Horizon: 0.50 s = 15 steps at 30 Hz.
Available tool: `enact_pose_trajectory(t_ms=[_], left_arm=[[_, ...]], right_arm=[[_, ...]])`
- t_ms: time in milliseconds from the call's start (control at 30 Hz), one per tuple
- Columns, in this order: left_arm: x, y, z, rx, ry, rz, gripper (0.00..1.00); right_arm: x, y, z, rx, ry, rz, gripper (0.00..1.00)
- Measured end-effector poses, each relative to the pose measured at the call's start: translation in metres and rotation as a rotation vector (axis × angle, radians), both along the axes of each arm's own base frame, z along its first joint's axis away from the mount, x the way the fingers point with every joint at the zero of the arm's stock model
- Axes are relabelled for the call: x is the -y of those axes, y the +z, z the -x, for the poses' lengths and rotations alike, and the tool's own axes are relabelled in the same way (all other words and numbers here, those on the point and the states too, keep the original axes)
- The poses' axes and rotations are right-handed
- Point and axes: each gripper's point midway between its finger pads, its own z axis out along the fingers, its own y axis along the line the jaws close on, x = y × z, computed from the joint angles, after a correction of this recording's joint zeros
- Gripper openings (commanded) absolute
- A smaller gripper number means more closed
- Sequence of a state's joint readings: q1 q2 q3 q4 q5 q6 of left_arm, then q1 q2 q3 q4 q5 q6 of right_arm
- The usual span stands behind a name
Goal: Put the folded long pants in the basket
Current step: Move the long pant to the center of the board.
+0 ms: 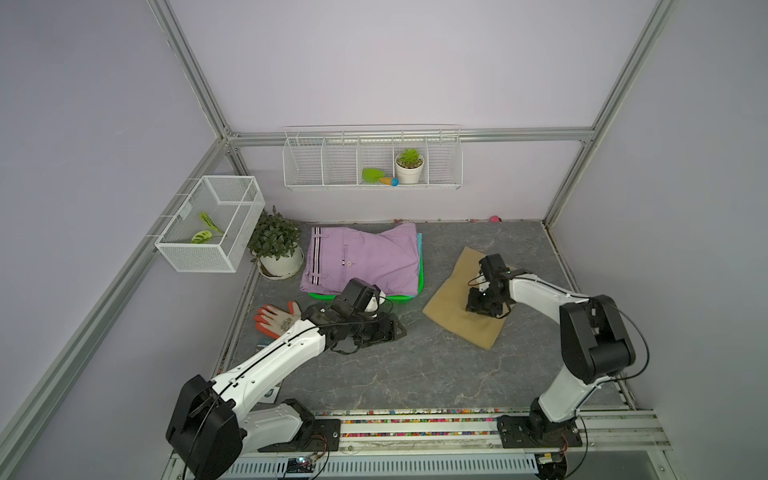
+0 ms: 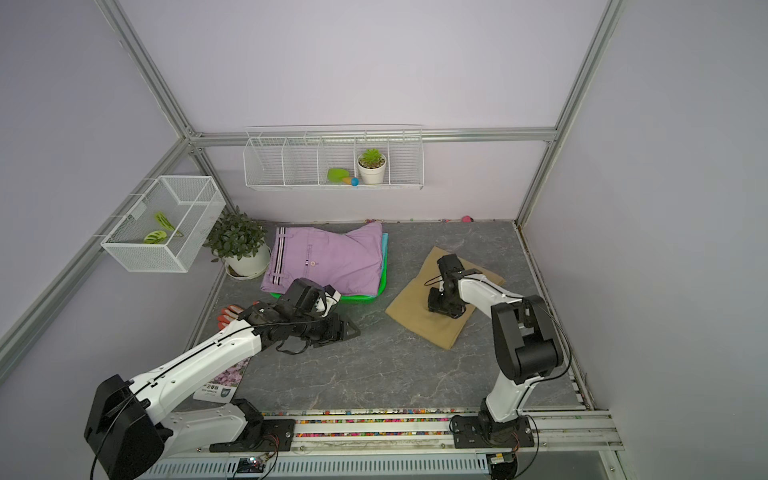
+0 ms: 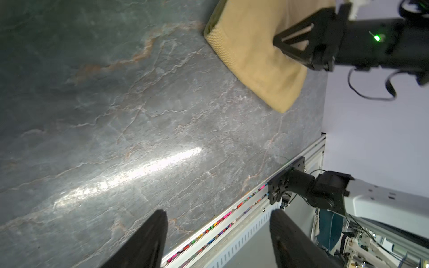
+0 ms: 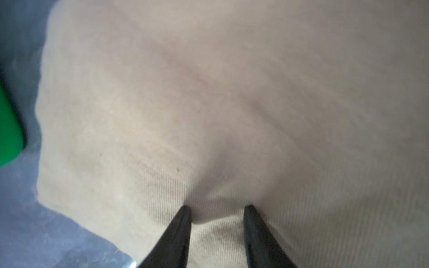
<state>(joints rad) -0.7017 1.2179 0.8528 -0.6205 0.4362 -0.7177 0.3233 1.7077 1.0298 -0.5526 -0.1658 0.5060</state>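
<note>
I keep moving my open left gripper toward the tan pants' near edge (image 1: 454,328) and close it there, because clear table (image 1: 425,339) leads up to that edge.
The tan folded long pants (image 1: 451,297) (image 2: 413,309) lie flat on the table, to the right of the basket. My right gripper (image 1: 484,311) (image 4: 217,207) points down onto their middle. Its jaws stand apart, the tips pressed into the tan cloth (image 4: 209,92), and a ridge of cloth bulges between them. The green basket (image 1: 401,298) (image 2: 361,298) holds the lilac pants (image 1: 365,257) (image 2: 328,257) on top, with a teal edge (image 1: 419,249) under them. My left gripper (image 1: 397,330) (image 3: 218,213) hovers open and empty over bare table in front of the basket.
An orange-fingered glove (image 1: 276,320) lies left of the left arm. A potted plant (image 1: 276,249) stands left of the basket. A white mesh box (image 1: 212,224) hangs on the left wall and a wire rack (image 1: 372,158) on the back wall. A booklet (image 2: 224,380) lies front left.
</note>
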Motion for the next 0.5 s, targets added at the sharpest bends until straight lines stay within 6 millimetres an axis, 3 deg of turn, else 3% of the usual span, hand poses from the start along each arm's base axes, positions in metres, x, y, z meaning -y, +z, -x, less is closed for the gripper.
enact_pose_trajectory(t_ms=[133, 233, 367, 500], left_arm=[[-0.006, -0.020, 0.010, -0.054, 0.032, -0.030, 0.76], [-0.008, -0.020, 0.011, -0.059, 0.053, -0.028, 0.77], [-0.006, -0.018, 0.007, -0.055, 0.071, -0.014, 0.76], [0.000, -0.027, 0.001, -0.071, 0.084, -0.015, 0.75]], right_arm=[[-0.055, 0.005, 0.032, -0.035, 0.118, -0.080, 0.45], [-0.060, 0.012, 0.035, -0.054, 0.127, -0.095, 0.49], [-0.020, 0.034, 0.004, 0.001, 0.029, -0.094, 0.55], [0.051, 0.050, -0.034, 0.074, -0.126, -0.069, 0.60]])
